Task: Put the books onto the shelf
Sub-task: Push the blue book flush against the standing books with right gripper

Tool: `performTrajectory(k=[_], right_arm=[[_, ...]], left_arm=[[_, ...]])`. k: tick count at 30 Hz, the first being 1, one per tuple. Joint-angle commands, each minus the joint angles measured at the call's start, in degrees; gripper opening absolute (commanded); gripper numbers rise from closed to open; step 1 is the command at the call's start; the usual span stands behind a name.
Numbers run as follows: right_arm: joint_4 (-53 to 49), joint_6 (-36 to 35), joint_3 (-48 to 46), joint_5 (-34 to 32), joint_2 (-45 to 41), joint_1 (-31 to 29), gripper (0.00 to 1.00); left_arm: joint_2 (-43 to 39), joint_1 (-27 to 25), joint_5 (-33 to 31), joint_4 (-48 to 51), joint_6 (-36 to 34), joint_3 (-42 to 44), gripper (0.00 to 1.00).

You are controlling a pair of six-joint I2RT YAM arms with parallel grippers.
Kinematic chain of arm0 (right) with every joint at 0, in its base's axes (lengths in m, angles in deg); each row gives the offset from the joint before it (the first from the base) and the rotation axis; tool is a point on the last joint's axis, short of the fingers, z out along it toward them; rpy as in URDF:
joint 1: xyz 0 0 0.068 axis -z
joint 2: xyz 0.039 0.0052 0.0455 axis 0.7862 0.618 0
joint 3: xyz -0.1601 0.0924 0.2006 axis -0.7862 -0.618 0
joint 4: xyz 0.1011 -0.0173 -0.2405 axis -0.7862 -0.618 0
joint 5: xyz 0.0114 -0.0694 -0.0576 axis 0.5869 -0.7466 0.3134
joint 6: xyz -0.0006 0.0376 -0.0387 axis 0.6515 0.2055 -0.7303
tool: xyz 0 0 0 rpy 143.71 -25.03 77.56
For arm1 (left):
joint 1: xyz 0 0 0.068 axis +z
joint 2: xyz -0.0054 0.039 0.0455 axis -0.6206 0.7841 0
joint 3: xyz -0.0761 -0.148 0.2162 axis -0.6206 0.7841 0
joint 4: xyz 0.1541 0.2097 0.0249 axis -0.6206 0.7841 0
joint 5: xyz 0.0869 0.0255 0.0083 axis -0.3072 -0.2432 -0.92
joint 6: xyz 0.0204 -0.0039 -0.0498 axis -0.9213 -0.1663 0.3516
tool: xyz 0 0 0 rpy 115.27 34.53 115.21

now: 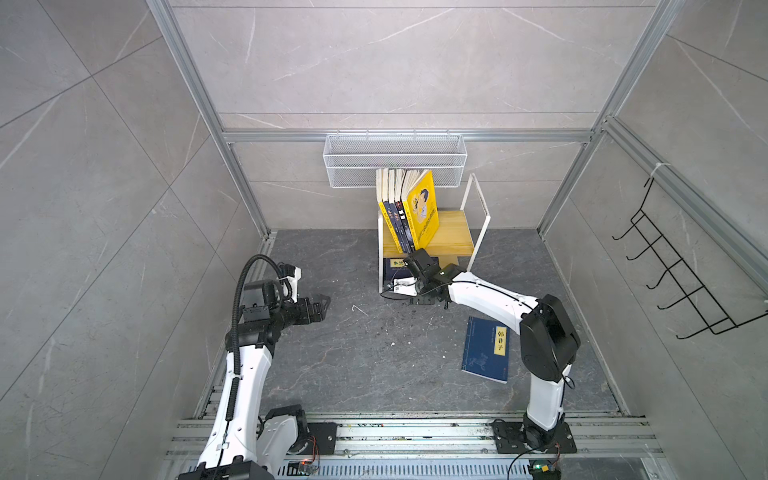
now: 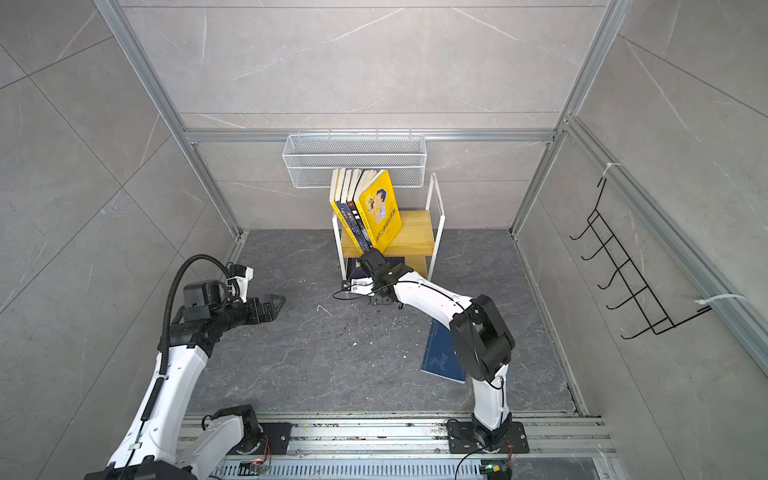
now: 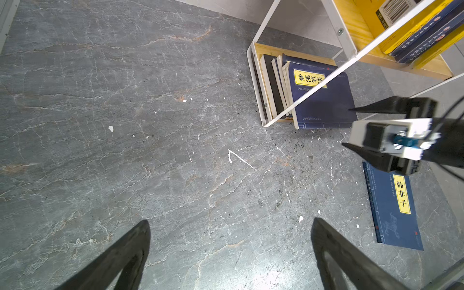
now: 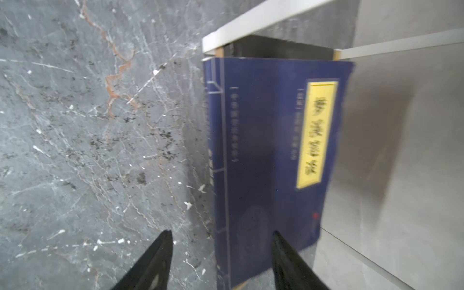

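Next, I push the navy book deeper with my right gripper before I fetch the one on the floor (image 1: pixel 485 349), because the navy book's spine (image 3: pixel 320 126) sticks out past the front edge of the shelf's lower level.
The shelf (image 1: pixel 455 232) stands at the back wall. Several books (image 1: pixel 409 208) stand on its upper board, a yellow one at the front. More books (image 3: pixel 272 85) fill the lower tier. The outermost of these, a navy book with a yellow label (image 3: pixel 324 100) (image 4: pixel 263 150), sticks out over the floor. My right gripper (image 3: pixel 347 126) (image 4: pixel 220 233) is open at that book's near edge, one finger over the cover and one over the floor. Another navy book (image 1: pixel 486 349) (image 3: pixel 394 208) lies flat on the floor to the right. My left gripper (image 1: pixel 322 303) (image 3: pixel 231 221) hovers open and empty on the left.
A white wire mesh basket (image 1: pixel 395 160) hangs on the back wall just above the shelf. A black wire hook rack (image 1: pixel 673 274) is fixed to the right wall. The aluminium rails (image 1: pixel 415 432) with both arm bases run along the front.
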Motion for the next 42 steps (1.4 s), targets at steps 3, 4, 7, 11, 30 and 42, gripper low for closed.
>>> performTrajectory(k=[3, 4, 7, 11, 30, 42], right_arm=[[-2.07, 2.03, 4.61, 0.36, 4.55, 0.87, 0.61], [-1.91, 2.59, 5.48, -0.23, 5.17, 1.08, 0.60], [-2.13, 3.12, 7.49, -1.58, 6.46, 1.49, 0.54], [-1.11, 2.84, 8.15, -1.86, 6.73, 1.95, 0.45], [-1.60, 0.89, 9.25, -1.35, 6.40, 2.15, 0.42], [-2.00, 0.96, 7.52, -2.34, 7.01, 2.20, 0.53]], left_arm=[[-0.99, 0.36, 0.77, 0.08, -1.25, -2.05, 1.00], [-1.00, 0.38, 0.82, 0.07, -1.30, -2.02, 1.00], [-0.69, 0.62, 0.75, 0.23, -1.25, -2.28, 1.00], [-0.99, 0.75, 1.01, -0.10, -1.06, -1.86, 1.00], [-0.80, 1.56, 1.42, -0.02, -0.56, -2.20, 1.00], [-0.22, 1.48, 1.53, 0.24, -0.43, -2.41, 1.00]])
